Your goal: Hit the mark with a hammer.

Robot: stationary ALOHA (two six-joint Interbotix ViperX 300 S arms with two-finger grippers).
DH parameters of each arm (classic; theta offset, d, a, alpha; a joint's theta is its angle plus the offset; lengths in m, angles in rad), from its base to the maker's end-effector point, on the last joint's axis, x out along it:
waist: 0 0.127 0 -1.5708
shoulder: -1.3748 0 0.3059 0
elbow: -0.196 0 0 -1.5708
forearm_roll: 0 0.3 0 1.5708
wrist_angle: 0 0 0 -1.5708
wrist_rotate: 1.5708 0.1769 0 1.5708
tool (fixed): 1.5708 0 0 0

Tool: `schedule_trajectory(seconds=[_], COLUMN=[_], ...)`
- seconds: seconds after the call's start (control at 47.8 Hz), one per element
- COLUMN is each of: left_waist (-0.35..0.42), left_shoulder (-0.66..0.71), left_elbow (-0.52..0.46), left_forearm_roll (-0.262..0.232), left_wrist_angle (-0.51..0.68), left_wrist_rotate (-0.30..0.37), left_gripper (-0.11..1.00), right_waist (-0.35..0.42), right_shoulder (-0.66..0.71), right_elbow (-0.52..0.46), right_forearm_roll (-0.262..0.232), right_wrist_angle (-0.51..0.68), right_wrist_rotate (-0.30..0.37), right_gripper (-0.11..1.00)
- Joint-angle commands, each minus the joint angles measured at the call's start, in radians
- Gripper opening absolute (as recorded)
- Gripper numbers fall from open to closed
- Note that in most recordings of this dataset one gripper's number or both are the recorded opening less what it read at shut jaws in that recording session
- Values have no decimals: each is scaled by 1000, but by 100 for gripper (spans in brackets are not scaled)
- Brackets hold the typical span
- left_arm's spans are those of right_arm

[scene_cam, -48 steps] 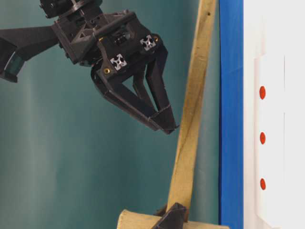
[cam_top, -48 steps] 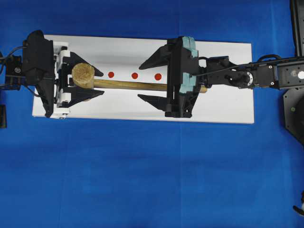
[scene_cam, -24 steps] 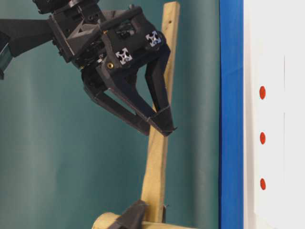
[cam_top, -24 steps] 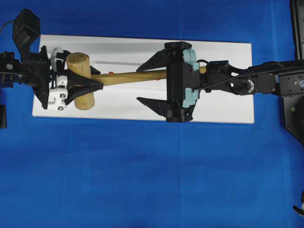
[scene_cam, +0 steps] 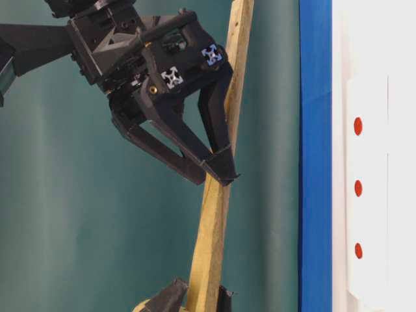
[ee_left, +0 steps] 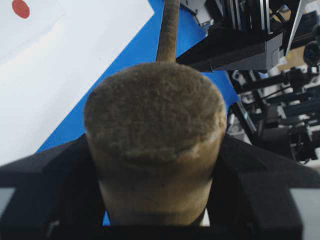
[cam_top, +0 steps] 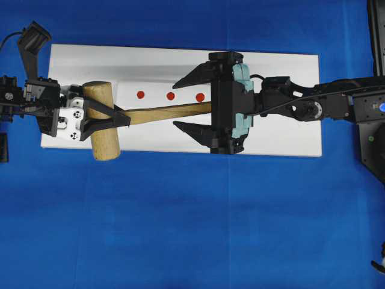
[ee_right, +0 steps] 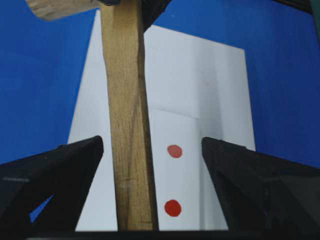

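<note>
The robot's left gripper is holding the hammer's head tight, and that end has to meet the mark, so the right gripper should close on the hammer's handle before the left gripper opens.
The hammer, a light wooden mallet, is in the air above the white board, its head clamped between the black fingers of my left gripper, which is shut on it. Its handle runs right, just in front of the row of red dots, and passes between the spread fingers of my right gripper without touching them. The mark, the rightmost and largest dot, lies uncovered beside the right gripper's far finger. From table level the handle slants, head end higher, well off the mark. Three dots show beside the handle.
The white board lies on a blue cloth, with the raised strip carrying two smaller dots left of the mark. The right arm stretches over the board's right end. A black stand sits at the right edge.
The left gripper has swung the hammer head toward the board's front edge. The handle has come off the row of dots, so all three show again. The right gripper has barely moved.
</note>
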Motion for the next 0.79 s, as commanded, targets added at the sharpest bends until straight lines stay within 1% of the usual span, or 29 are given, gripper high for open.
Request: schedule_trajectory(seconds=[0.0, 0.251, 0.376, 0.418, 0.46, 0.565, 0.648, 0.69, 0.774], left_waist=[-3, -5, -5, -6, -6, -8, -9, -8, -8], left_shoulder=[-12, -12, -12, -12, -12, -9, -8, -8, -3], left_elbow=[-37, -43, -43, -44, -44, -46, -48, -49, -52], left_forearm_roll=[2, 2, 2, 2, 2, 2, 2, 2, 3], left_wrist_angle=[-17, -23, -21, -23, -23, -23, -23, -23, -25], left_wrist_rotate=[0, -2, -11, -15, -18, -18, -12, -9, 2], left_gripper=[44, 44, 44, 44, 44, 44, 44, 44, 44], right_waist=[3, 2, 3, 2, 2, 3, 2, 2, 3], right_shoulder=[-18, 0, 18, 21, 25, 31, 31, 31, 31], right_elbow=[-11, -17, -29, -34, -38, -48, -48, -48, -46], right_forearm_roll=[-6, -6, -29, -34, -38, -43, -46, -46, -46], right_wrist_angle=[-8, -5, -8, -5, -2, 17, 29, 38, 49], right_wrist_rotate=[0, -2, -2, -2, -2, -2, -2, -2, -2], right_gripper=[92, 92, 88, 81, 71, 36, 15, 8, 8])
